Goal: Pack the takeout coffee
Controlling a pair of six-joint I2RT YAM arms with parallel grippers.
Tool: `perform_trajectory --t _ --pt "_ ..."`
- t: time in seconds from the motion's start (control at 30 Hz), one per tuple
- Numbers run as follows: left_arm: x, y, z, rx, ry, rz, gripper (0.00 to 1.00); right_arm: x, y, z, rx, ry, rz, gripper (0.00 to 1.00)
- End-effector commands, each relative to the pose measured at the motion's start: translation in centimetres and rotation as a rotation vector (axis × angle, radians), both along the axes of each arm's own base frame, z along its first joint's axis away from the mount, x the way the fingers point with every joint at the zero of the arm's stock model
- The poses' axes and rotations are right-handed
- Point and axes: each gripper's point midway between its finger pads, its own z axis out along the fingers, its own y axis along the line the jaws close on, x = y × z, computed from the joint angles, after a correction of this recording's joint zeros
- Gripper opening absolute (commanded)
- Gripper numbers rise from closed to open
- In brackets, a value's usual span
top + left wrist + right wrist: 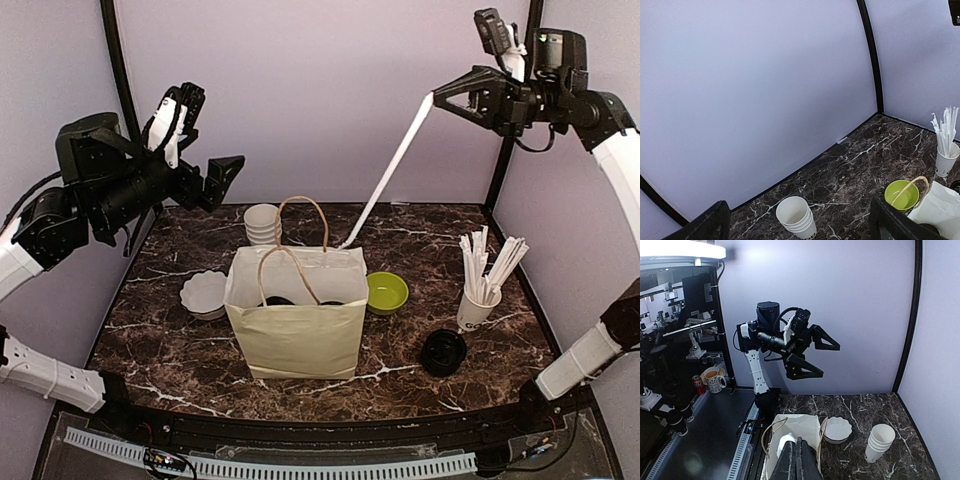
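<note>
My right gripper is carrying the stick, and the white stick's loose end (347,243) slants down toward the bag's opening (300,282). It should keep going over the bag and let go of the stick inside.
A cream paper bag (297,330) with twine handles stands open mid-table. Two dark round lids (281,299) show inside its mouth; the takeout coffee cups under them are hidden by the bag's walls. My right gripper (440,98) is high at the back right. It is shut on a long white stick (390,170) that slants down toward the table behind the bag. In the right wrist view its fingers (790,462) are pressed together above the bag (805,427). My left gripper (205,135) is raised at the left, open and empty, with its fingers (715,222) wide apart.
A stack of lidless white cups (262,223) stands behind the bag, also in the left wrist view (797,217). A white scalloped bowl (204,293) is left of the bag and a lime-green bowl (386,292) right of it. A white cup of sticks (473,305) and black lids (443,352) are at the right.
</note>
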Motion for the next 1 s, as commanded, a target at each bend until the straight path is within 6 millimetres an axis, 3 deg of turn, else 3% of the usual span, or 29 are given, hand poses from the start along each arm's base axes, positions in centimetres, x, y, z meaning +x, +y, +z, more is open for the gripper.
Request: perform_trajectory --t 0.0,0.13,0.3,0.43,0.73,0.83,0.9,0.97 --pt "-0.7 1.2 0.9 -0.063 -0.010 0.010 0.99 1.5 3.3 -1.7 -0.034 -0.024 -0.017 0.00" --pt "-1.0 1.4 0.4 -0.063 0.004 0.003 0.99 2.6 5.6 -5.9 -0.167 -0.048 -0.052 0.00" --pt "-1.2 1.8 -0.2 -0.056 0.010 0.006 0.99 2.5 6.8 -10.9 -0.331 -0.066 -0.056 0.00" --pt "-1.1 1.9 -0.8 -0.042 0.009 0.014 0.99 1.2 9.0 -14.8 -0.432 -0.066 -0.009 0.00" --pt "-1.1 1.7 -1.3 -0.031 0.024 0.010 0.99 -2.9 15.3 -21.3 -0.644 -0.111 0.166 0.03" --pt "-1.1 1.9 -1.4 -0.032 0.027 0.012 0.99 -3.8 17.5 -21.0 -0.618 -0.093 0.217 0.25" --pt "-1.1 2.0 -1.4 -0.033 0.027 0.016 0.99 -4.4 18.3 -19.3 -0.556 -0.087 0.251 0.39" --pt "-1.1 1.9 -1.5 -0.032 0.028 0.015 0.99 -4.5 18.3 -17.7 -0.522 -0.104 0.248 0.47"
